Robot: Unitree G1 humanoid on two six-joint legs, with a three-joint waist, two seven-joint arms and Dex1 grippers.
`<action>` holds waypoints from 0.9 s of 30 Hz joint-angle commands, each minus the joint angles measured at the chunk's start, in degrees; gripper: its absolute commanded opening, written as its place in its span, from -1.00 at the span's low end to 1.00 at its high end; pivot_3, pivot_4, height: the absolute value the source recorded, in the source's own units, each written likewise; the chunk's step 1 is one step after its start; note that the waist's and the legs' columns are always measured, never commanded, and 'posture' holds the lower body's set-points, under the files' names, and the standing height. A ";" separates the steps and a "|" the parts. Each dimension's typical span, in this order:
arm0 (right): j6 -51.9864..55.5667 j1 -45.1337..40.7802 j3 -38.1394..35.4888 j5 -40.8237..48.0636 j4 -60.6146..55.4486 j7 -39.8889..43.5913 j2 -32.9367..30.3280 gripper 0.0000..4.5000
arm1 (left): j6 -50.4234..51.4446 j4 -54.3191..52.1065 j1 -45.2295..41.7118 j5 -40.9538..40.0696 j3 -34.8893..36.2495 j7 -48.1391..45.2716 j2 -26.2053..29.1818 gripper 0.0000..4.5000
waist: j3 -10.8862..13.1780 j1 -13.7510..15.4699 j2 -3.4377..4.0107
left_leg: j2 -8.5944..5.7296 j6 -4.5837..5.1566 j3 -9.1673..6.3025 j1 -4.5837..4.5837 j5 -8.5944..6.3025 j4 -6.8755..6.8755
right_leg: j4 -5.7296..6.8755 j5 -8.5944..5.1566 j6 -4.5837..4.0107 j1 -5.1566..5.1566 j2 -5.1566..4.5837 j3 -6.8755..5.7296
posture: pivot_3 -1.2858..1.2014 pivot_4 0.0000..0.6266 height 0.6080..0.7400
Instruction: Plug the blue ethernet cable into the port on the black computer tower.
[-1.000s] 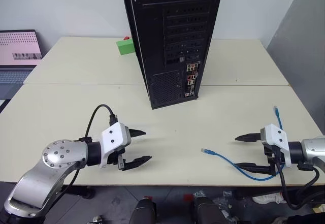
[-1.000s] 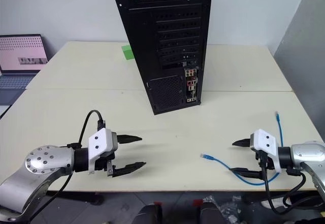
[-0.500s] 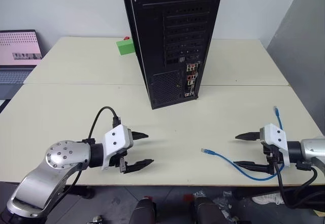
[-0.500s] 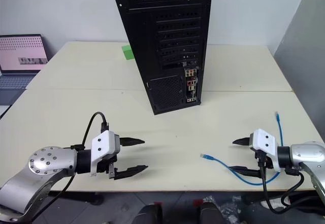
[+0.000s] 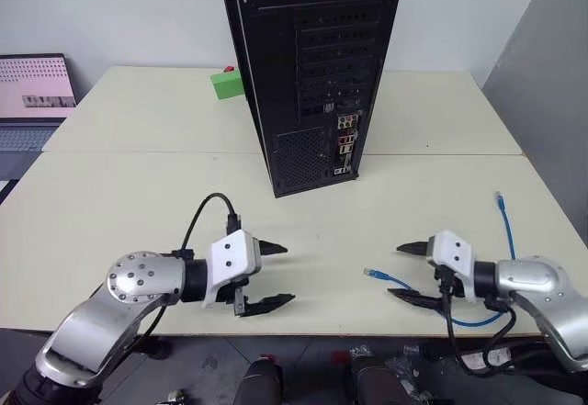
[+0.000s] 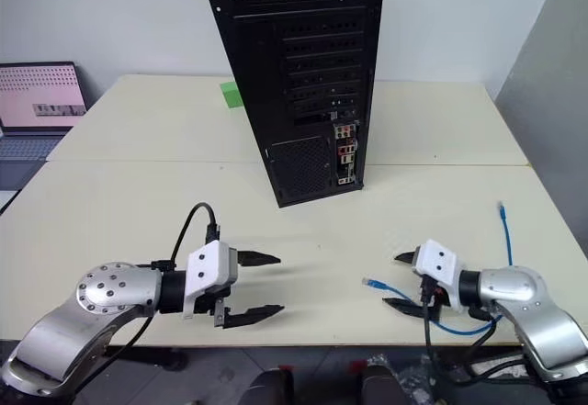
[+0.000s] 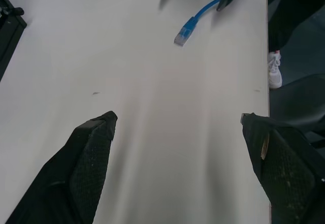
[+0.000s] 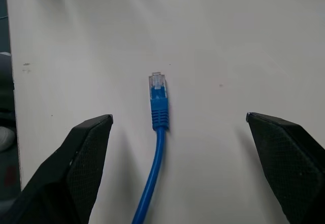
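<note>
The blue cable rests in a loose curve (image 5: pixel 472 323), so I expect its far end (image 5: pixel 499 199) to stay mostly in place when I bring the near plug to the tower.
The black computer tower (image 5: pixel 312 74) stands upright at the middle of the back, its rear panel facing me. The port lies in its cluster of coloured connectors (image 5: pixel 345 143), too small to pick out. The blue ethernet cable (image 5: pixel 409 287) lies on the table at the front right, one plug (image 5: pixel 369 273) pointing left and the other end (image 5: pixel 499 199) further back. My right gripper (image 5: pixel 395 271) is open and low over the table, its fingers straddling the cable just behind that plug (image 8: pixel 158 84). My left gripper (image 5: pixel 288 275) hangs open and empty at the front left, pointing right.
A green block (image 5: pixel 226 84) sits beside the tower's left side. A laptop (image 5: pixel 32 93) stands at the far left edge. The table's front edge (image 5: pixel 312 333) runs just below both grippers. A grey wall (image 5: pixel 551 84) closes off the right.
My right gripper has moved left and down along the cable, so the plug end now lies between its open fingers. My left gripper has shifted slightly right.
</note>
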 commanded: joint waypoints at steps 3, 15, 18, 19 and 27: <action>-2.88 -0.77 2.08 -3.71 1.99 -1.49 1.45 0.98 | 0.07 -2.31 -0.60 -0.28 -0.27 -0.31 0.02 0.87 | 0.00 0.01 0.00 | 0.00 0.00 0.00 -0.01 0.00 0.00 | 0.00 0.08 -0.14 0.00 0.00 0.00 | 0.03 -0.52 1.00; -2.96 0.33 2.56 -5.13 2.65 -2.51 3.39 -0.17 | -0.37 -0.55 -2.42 -0.43 -0.81 -2.01 -0.26 0.87 | -0.01 -0.02 -0.01 | 0.00 0.00 0.00 0.02 0.00 0.01 | 0.01 0.08 -0.13 0.01 0.01 0.00 | 0.03 -0.52 1.00; -4.16 0.18 2.60 -5.86 2.85 -2.36 2.93 -0.45 | -0.75 0.15 -3.03 -0.30 -1.28 -2.33 -0.62 0.87 | -0.01 0.00 -0.01 | 0.00 0.00 0.00 0.01 0.00 0.01 | 0.01 0.08 -0.14 0.01 0.01 -0.01 | 0.03 -0.52 1.00; -4.47 0.11 2.55 -5.92 2.87 -2.24 2.80 -0.59 | -0.90 0.45 -3.36 -0.18 -1.58 -2.44 -0.84 0.87 | -0.01 0.00 -0.01 | 0.00 0.00 0.00 0.01 0.00 0.01 | 0.01 0.08 -0.13 0.02 0.01 -0.01 | 0.03 -0.52 1.00; -3.01 -3.62 2.88 -4.92 -0.29 -0.26 2.73 -0.97 | -2.62 4.53 -7.70 1.71 -5.50 -3.57 -4.04 0.87 | -0.01 -0.01 -0.01 | 0.00 0.00 0.00 0.01 0.00 0.03 | 0.02 0.09 -0.14 0.02 0.02 -0.01 | 0.03 -0.52 1.00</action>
